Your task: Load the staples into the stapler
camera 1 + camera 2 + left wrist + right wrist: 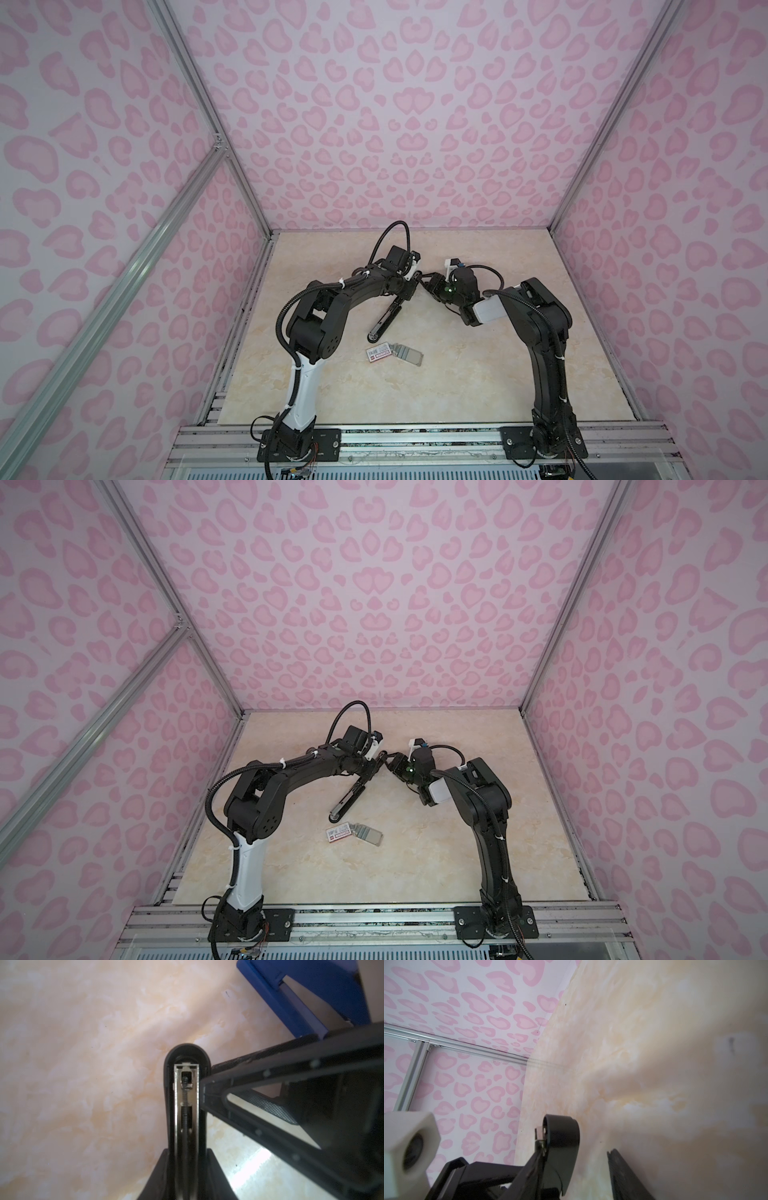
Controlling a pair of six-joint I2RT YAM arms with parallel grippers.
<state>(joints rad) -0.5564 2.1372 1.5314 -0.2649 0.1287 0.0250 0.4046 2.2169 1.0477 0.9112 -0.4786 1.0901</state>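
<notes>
The stapler is in my left gripper, held near its rounded tip (417, 275). My right gripper should close on that tip before my left gripper takes the stapler's lower end (373, 336).
The black stapler (386, 318) slants from my left gripper (409, 291) down to the table, with its lower tip resting there. The left wrist view looks along the stapler's open metal channel (187, 1093), where the spring shows. My left gripper (187, 1153) is shut on the stapler's sides. My right gripper (428, 284) meets it from the right and is open. In the right wrist view a rounded black stapler part (560, 1142) lies against one finger (533, 1167), and the other finger (623, 1174) stands apart. The staples (403, 351) (360, 832) lie on the table nearer the front, untouched.
A small white box with a red label (379, 353) (340, 833) lies touching the staples on their left. A pale tray piece (414, 358) sticks out to their right. Pink-patterned walls close in the beige table (478, 374) on three sides.
</notes>
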